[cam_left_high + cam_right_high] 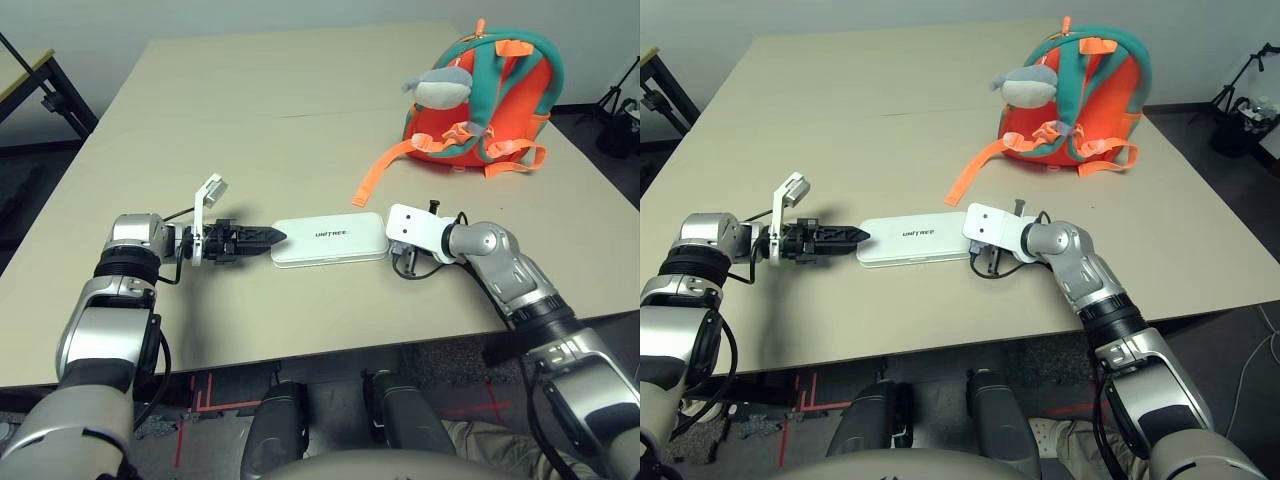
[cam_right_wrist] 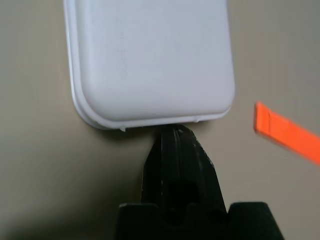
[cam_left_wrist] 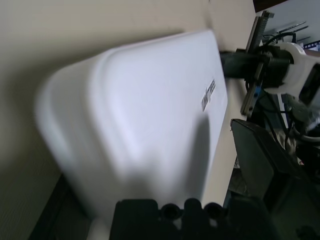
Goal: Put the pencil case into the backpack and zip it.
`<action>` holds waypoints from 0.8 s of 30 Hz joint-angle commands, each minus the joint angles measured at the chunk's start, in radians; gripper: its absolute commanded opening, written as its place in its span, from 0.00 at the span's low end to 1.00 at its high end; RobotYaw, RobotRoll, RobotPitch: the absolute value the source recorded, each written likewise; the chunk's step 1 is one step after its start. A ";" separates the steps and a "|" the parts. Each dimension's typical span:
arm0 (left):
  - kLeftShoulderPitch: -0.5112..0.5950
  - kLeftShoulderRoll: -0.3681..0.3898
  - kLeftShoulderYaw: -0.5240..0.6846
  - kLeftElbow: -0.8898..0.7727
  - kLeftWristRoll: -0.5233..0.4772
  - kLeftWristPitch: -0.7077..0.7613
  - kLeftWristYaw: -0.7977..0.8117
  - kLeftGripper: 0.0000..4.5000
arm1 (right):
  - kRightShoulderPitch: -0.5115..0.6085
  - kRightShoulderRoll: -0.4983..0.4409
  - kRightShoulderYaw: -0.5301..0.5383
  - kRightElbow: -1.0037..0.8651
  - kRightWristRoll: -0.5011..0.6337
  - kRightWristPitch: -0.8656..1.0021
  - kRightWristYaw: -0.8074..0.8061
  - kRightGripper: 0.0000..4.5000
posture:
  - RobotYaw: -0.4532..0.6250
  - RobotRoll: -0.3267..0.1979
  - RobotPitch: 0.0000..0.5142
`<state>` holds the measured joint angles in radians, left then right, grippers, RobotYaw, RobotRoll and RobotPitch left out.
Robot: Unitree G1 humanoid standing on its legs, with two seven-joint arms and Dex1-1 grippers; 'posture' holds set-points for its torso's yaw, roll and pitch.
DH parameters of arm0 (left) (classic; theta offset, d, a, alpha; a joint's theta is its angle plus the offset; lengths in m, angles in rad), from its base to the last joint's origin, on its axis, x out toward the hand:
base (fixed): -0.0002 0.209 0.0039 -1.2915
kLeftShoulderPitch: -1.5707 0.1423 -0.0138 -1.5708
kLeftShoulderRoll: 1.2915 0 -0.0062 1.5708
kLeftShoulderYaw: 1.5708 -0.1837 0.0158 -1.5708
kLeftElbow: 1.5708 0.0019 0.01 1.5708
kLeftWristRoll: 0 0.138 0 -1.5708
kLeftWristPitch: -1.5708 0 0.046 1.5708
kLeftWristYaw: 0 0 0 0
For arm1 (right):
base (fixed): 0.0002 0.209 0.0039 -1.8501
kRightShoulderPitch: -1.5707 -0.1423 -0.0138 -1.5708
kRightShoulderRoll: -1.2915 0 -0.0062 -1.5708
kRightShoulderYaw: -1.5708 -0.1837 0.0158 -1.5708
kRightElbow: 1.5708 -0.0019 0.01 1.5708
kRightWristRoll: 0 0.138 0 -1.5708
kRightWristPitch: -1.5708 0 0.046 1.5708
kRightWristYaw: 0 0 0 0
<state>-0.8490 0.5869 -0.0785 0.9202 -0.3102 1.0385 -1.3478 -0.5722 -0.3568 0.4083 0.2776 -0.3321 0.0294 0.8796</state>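
My left gripper is still sliding its open fingers around the pencil case's end [image 1: 284,255] and the backpack is far away, so next my right gripper leaves the case and pulls the backpack's teal strap [image 1: 487,88] nearer.
The white pencil case [image 1: 330,240] lies flat on the table between my two grippers, lettering up. My left gripper [image 1: 272,237] points at its left end and touches it; it is open, and one finger [image 3: 260,160] shows beside the case [image 3: 145,115] in the left wrist view. My right gripper [image 2: 175,132] is shut, its tips pressed against the case's right end [image 2: 155,65], under the white wrist mount [image 1: 415,230]. The orange and teal backpack [image 1: 490,100] stands at the far right with a grey plush shark [image 1: 443,85] on it.
A loose orange strap [image 1: 385,165] trails from the backpack toward the case. A light-topped table [image 1: 30,75] with black legs stands off the back left and a black tripod [image 1: 620,110] off the right. The table's front edge runs just below both wrists.
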 commanded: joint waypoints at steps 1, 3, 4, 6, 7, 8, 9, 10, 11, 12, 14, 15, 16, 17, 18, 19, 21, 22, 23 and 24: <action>0.019 -0.020 -0.029 0.033 0.026 -0.002 0.005 1.00 | -0.004 0.020 0.056 0.000 0.014 -0.040 0.039 0.00 | 0.46 0.62 0.18; 0.023 -0.019 -0.029 0.030 0.026 -0.004 0.001 1.00 | -0.002 0.021 0.057 -0.002 0.015 -0.040 0.041 0.00 | 0.46 0.62 0.17; 0.026 -0.017 -0.028 0.026 0.026 -0.005 -0.001 1.00 | -0.002 0.019 0.053 -0.003 0.017 -0.039 0.042 0.00 | 0.46 0.62 0.18; 0.032 -0.016 -0.026 0.019 0.025 -0.015 -0.005 1.00 | -0.001 0.012 0.046 -0.003 0.019 -0.038 0.043 0.00 | 0.46 0.62 0.18; 0.034 -0.016 -0.023 0.017 0.023 -0.018 -0.005 1.00 | 0.001 0.006 0.042 -0.004 0.020 -0.038 0.044 0.00 | 0.46 0.62 0.18; 0.036 -0.015 -0.021 0.015 0.022 -0.021 -0.006 1.00 | 0.005 0.000 0.038 -0.006 0.021 -0.038 0.044 0.00 | 0.46 0.62 0.18; 0.039 -0.016 -0.016 0.014 0.020 -0.027 -0.003 1.00 | 0.010 -0.009 0.032 -0.011 0.024 -0.035 0.046 0.00 | 0.47 0.62 0.18; 0.040 -0.016 -0.009 0.012 0.019 -0.033 0.004 1.00 | 0.016 -0.019 0.025 -0.016 0.029 -0.029 0.048 0.00 | 0.47 0.62 0.18; 0.041 -0.017 -0.004 0.012 0.018 -0.037 0.009 0.92 | 0.020 -0.026 0.021 -0.020 0.032 -0.025 0.049 0.00 | 0.47 0.62 0.18; 0.043 -0.019 0.003 0.009 0.015 -0.041 0.015 0.86 | 0.025 -0.036 0.013 -0.024 0.037 -0.020 0.048 0.00 | 0.47 0.62 0.19; 0.051 -0.021 0.017 -0.006 0.006 -0.048 0.019 0.70 | 0.046 -0.077 -0.032 -0.029 0.055 -0.001 0.036 0.00 | 0.47 0.62 0.19; 0.054 -0.022 0.027 -0.012 0.000 -0.053 0.019 0.63 | 0.057 -0.099 -0.057 -0.032 0.066 0.010 0.028 0.00 | 0.47 0.62 0.19; 0.056 -0.023 0.034 -0.016 -0.004 -0.055 0.019 0.56 | 0.064 -0.114 -0.072 -0.034 0.074 0.017 0.023 0.00 | 0.48 0.62 0.19; 0.057 -0.024 0.042 -0.022 -0.010 -0.051 0.024 0.49 | 0.074 -0.135 -0.094 -0.038 0.085 0.025 0.014 0.00 | 0.48 0.62 0.19; 0.056 -0.023 0.052 -0.027 -0.017 -0.050 0.031 0.44 | 0.087 -0.158 -0.125 -0.041 0.102 0.037 0.001 0.00 | 0.48 0.62 0.19; 0.055 -0.022 0.064 -0.031 -0.025 -0.049 0.042 0.39 | 0.100 -0.175 -0.160 -0.045 0.122 0.052 -0.012 0.00 | 0.48 0.62 0.19; 0.052 -0.021 0.086 -0.041 -0.041 -0.045 0.063 0.33 | 0.118 -0.196 -0.223 -0.056 0.166 0.084 -0.033 0.00 | 0.48 0.62 0.20; 0.052 -0.021 0.102 -0.049 -0.052 -0.053 0.069 0.32 | 0.128 -0.204 -0.274 -0.067 0.201 0.109 -0.050 0.04 | 0.48 0.62 0.20; 0.051 -0.022 0.125 -0.056 -0.063 -0.068 0.081 0.31 | 0.137 -0.213 -0.322 -0.083 0.232 0.137 -0.064 0.08 | 0.48 0.62 0.20; 0.052 -0.024 0.141 -0.062 -0.070 -0.080 0.089 0.31 | 0.144 -0.219 -0.352 -0.095 0.252 0.157 -0.073 0.14 | 0.48 0.62 0.20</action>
<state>-0.8116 0.5396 0.0387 0.8713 -0.4019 1.0036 -1.3484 -0.4381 -0.5692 0.1065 0.2176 -0.1278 0.1502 0.8248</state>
